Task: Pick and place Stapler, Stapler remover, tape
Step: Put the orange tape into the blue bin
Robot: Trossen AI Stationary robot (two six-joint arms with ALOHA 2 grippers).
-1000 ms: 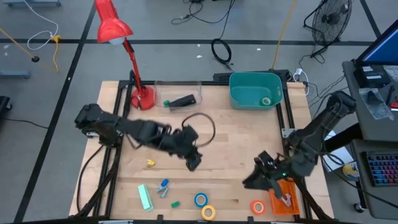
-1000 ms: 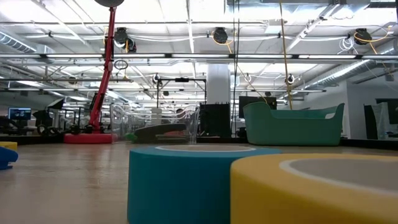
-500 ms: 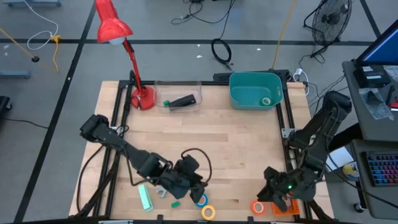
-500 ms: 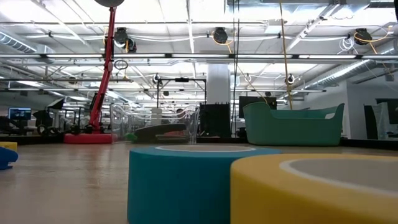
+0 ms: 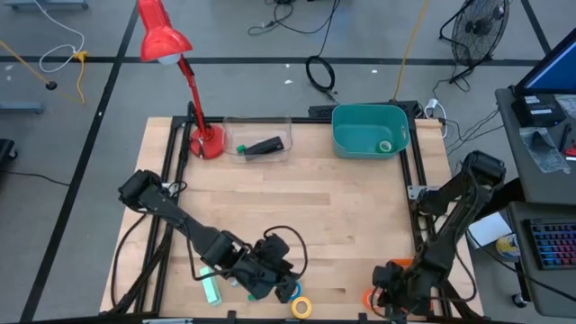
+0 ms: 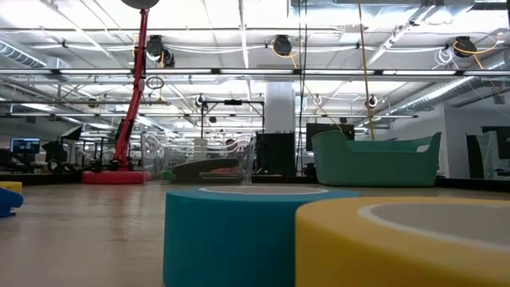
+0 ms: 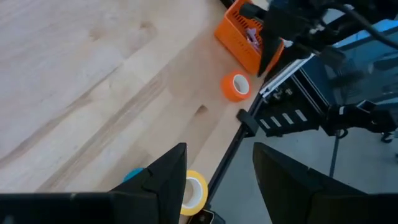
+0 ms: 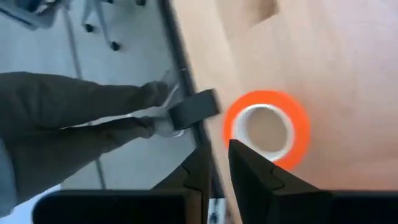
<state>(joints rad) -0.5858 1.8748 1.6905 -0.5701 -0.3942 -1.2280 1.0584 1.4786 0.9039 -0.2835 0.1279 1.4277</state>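
The right gripper's almost closed fingers hang by the orange tape's rim [image 8: 231,126] near the table's edge, so the robot should open them and place them on both sides of the opposite rim [image 8: 300,124] before lifting.
An orange tape roll [image 8: 267,127] lies flat near the table's near right corner. My right gripper [image 8: 219,165] hangs just beside it, pointing steeply down, with only a narrow gap between its fingers. The blue tape [image 5: 290,291] and the yellow tape [image 7: 194,193] lie flat at the near edge. My left gripper [image 7: 217,180] is open above them, touching neither. A green tape [image 5: 385,146] lies in the teal bin [image 5: 346,135]. The black stapler [image 5: 264,146] lies in a clear tray. The stapler remover is hidden under my left arm.
An orange basket [image 7: 245,37] stands at the near right corner behind my right arm. A red desk lamp [image 5: 205,139] stands at the far left, and a pale green bar [image 5: 209,288] lies near the front. A person's legs [image 8: 74,118] show beyond the near edge.
My left gripper has swung from the table's middle toward the near edge and sunk over the blue tape. My right gripper has gone down and toward the near edge beside the orange tape, tipping steeply downward. No tape has moved.
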